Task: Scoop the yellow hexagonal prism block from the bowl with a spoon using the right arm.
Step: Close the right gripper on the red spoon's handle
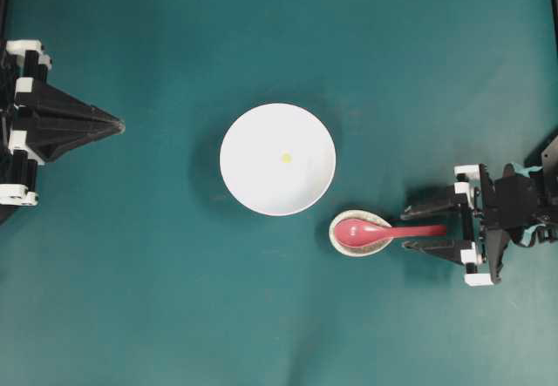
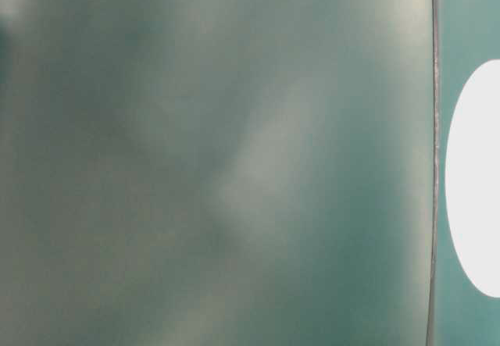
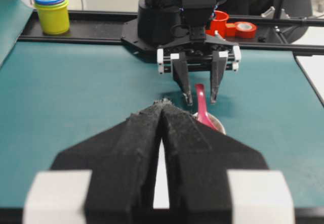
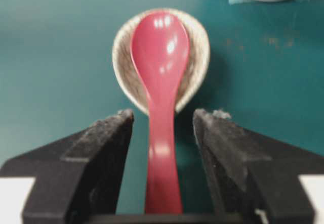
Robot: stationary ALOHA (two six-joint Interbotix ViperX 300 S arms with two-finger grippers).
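The tiny yellow block (image 1: 286, 158) is loose on the bowl's open bottom (image 1: 267, 165), so it will slide toward the bowl's side once the robot pushes the spoon against it.
The white bowl (image 1: 261, 177) stands mid-table with the tiny yellow hexagonal prism block (image 1: 286, 157) lying inside it. To its lower right, the pinkish-red spoon (image 1: 377, 229) rests with its scoop in a small speckled rest (image 1: 344, 242), handle pointing right. My right gripper (image 1: 407, 228) is open and straddles the handle. In the right wrist view the spoon (image 4: 161, 57) runs between the fingers (image 4: 109, 133) with a gap on each side. My left gripper (image 1: 119, 126) sits at the far left edge, shut and empty, its tips (image 3: 163, 102) pressed together.
The left wrist view shows a yellow cup with a blue rim (image 3: 52, 14), a red cup (image 3: 218, 21) and a red tape roll (image 3: 246, 29) on the black rail beyond the green table. The table-level view is a blur.
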